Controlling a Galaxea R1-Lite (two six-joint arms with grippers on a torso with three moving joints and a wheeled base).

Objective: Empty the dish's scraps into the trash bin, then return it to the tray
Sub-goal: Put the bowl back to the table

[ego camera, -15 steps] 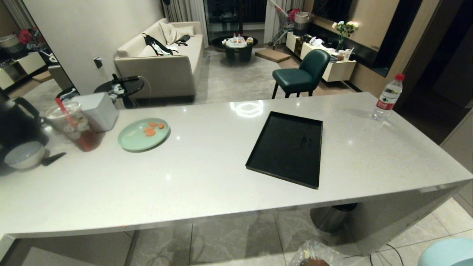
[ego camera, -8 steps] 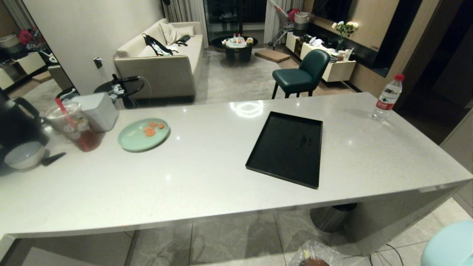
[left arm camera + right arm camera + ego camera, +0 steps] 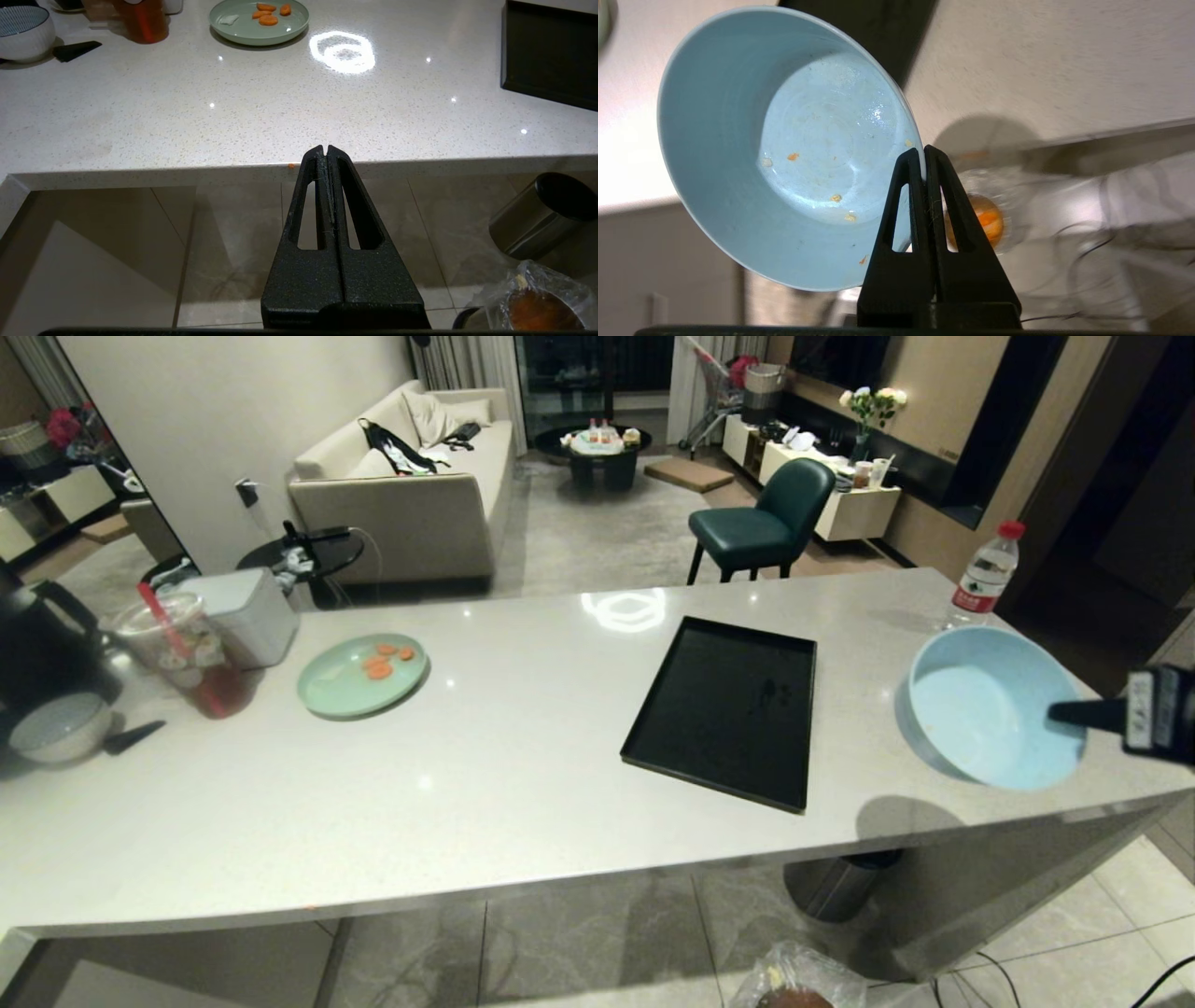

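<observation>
Only crumbs stick inside the dish (image 3: 822,168) and the black tray (image 3: 728,711) is clear, so my right gripper should carry the dish onward until its base sits on the tray.
The dish (image 3: 980,709), a pale blue bowl, hangs tilted over the counter's right end, to the right of the black tray (image 3: 728,709), which is bare. My right gripper (image 3: 1055,713) comes in from the right edge and is shut on the dish's rim (image 3: 923,154). Only a few orange and pale crumbs (image 3: 836,198) cling inside the dish (image 3: 784,140). The trash bin (image 3: 794,989), lined with clear plastic, stands on the floor below the counter's front edge, with orange scraps (image 3: 990,221) in it. My left gripper (image 3: 325,150) is parked shut and empty, above the counter's height and just out past its front edge.
A mint-green plate (image 3: 362,674) with carrot slices, a drink cup (image 3: 191,653), a white box (image 3: 245,616) and a ribbed bowl (image 3: 61,726) sit at the counter's left. A water bottle (image 3: 982,577) stands at the far right corner. An unlined steel bin (image 3: 840,887) is under the counter.
My right gripper has come in from the bottom right corner of the view, carrying the dish slightly up and over the counter's right end. The left arm has not moved.
</observation>
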